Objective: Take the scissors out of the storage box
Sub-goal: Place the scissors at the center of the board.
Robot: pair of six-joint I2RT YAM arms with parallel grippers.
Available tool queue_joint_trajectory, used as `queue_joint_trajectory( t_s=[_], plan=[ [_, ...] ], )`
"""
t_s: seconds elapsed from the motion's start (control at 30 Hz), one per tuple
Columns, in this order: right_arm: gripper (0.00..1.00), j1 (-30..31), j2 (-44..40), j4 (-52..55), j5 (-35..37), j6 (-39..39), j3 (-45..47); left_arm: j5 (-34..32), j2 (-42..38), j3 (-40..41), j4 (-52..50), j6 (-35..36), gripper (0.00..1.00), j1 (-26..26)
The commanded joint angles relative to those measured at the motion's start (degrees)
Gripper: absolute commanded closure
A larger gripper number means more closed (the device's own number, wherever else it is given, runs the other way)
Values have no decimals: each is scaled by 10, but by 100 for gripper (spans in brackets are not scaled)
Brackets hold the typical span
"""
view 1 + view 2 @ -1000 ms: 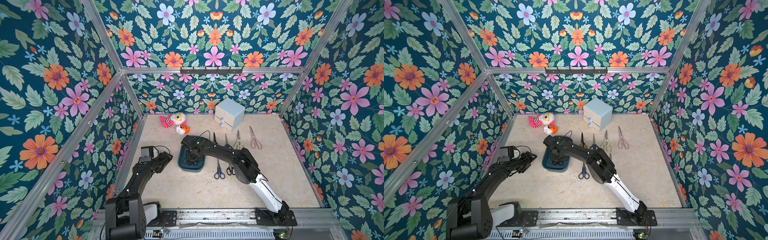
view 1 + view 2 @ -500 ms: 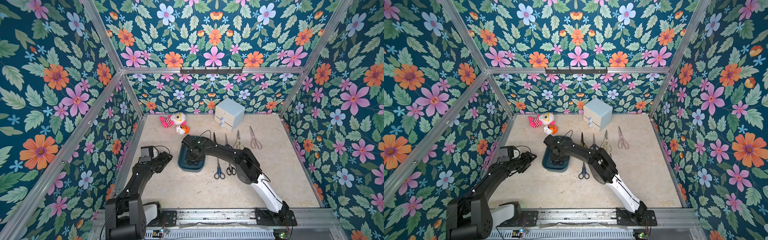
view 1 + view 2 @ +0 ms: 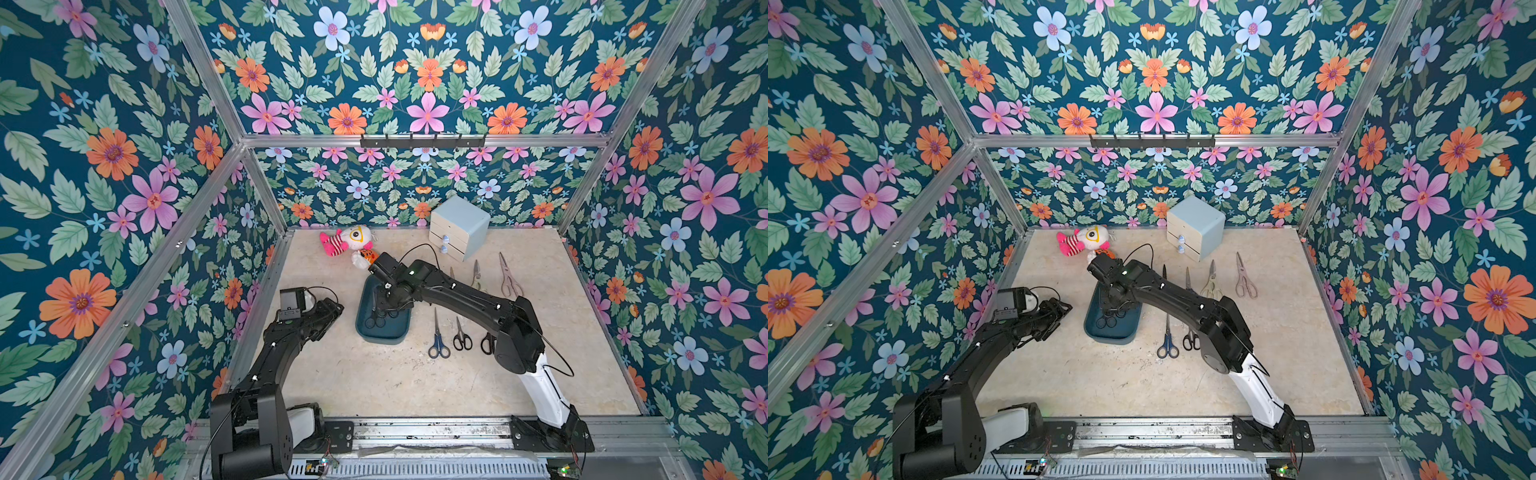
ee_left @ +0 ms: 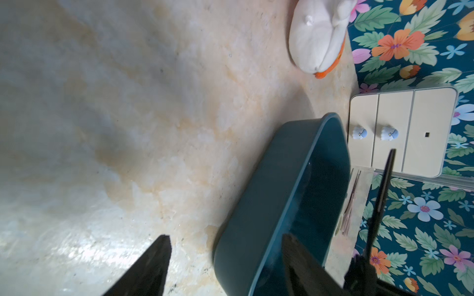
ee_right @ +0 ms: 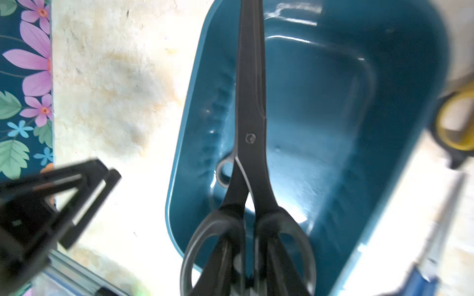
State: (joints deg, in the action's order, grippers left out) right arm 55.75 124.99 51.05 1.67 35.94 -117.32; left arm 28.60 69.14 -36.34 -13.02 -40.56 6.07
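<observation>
My right gripper should keep carrying the long black scissors [image 5: 250, 138], which hang free above the storage box, until they rest in front of the pink scissors.
My right gripper [image 5: 247, 246] is shut on the handles of a long black pair of scissors [image 5: 250, 138], held over the dark teal storage box [image 5: 384, 77], blades pointing away from the wrist. In both top views that wrist hangs over the box [image 3: 401, 332] [image 3: 1129, 332]. A small grey ring [image 5: 224, 171] lies on the box floor. My left gripper [image 4: 225, 246] is open at the box's [image 4: 269, 192] left side, with nothing between its fingers. Other scissors lie on the table right of the box: blue-handled [image 3: 438, 347], black [image 3: 462, 338], cream [image 3: 476, 274], pink [image 3: 509, 276].
A pale blue drawer cube [image 3: 459, 226] stands at the back. A plush toy [image 3: 351, 243] lies left of it, behind the box. Floral walls close in three sides. A yellow-handled pair [image 5: 456, 120] lies beside the box.
The right wrist has risen well up over the box with the black scissors still in its grip. The left arm has moved slightly.
</observation>
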Motion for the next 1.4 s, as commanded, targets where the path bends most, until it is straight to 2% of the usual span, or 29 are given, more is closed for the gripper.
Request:
queue_joint_trajectory(
  t_s=[0.0, 0.17, 0.4, 0.63, 0.73, 0.83, 1.03, 1.2, 1.37],
  plan=[
    [100, -13, -50, 29, 29, -47, 53, -2, 8, -22, 9, 21, 27, -2],
    [100, -53, -162, 25, 26, -101, 204, -13, 24, -56, -3, 45, 28, -28],
    [100, -150, -329, 34, 59, -155, 417, -72, 62, -112, -19, 66, 28, -131],
    [100, -271, -420, 28, 92, -199, 531, -84, 85, -135, -3, 63, 28, -146],
    [100, -316, -425, 16, 59, -215, 535, -84, 89, -143, -3, 68, 28, -147],
    [100, -349, -404, 43, 89, -200, 520, -79, 96, -148, -4, 76, 28, -147],
    [100, -364, -349, 46, 85, -190, 525, -73, 95, -137, 2, 79, 28, -146],
    [100, -367, -282, 53, 113, -175, 524, -74, 90, -133, 0, 88, 28, -146],
    [100, -399, -264, 45, 116, -166, 541, -80, 85, -131, -3, 96, 27, -145]
  ],
)
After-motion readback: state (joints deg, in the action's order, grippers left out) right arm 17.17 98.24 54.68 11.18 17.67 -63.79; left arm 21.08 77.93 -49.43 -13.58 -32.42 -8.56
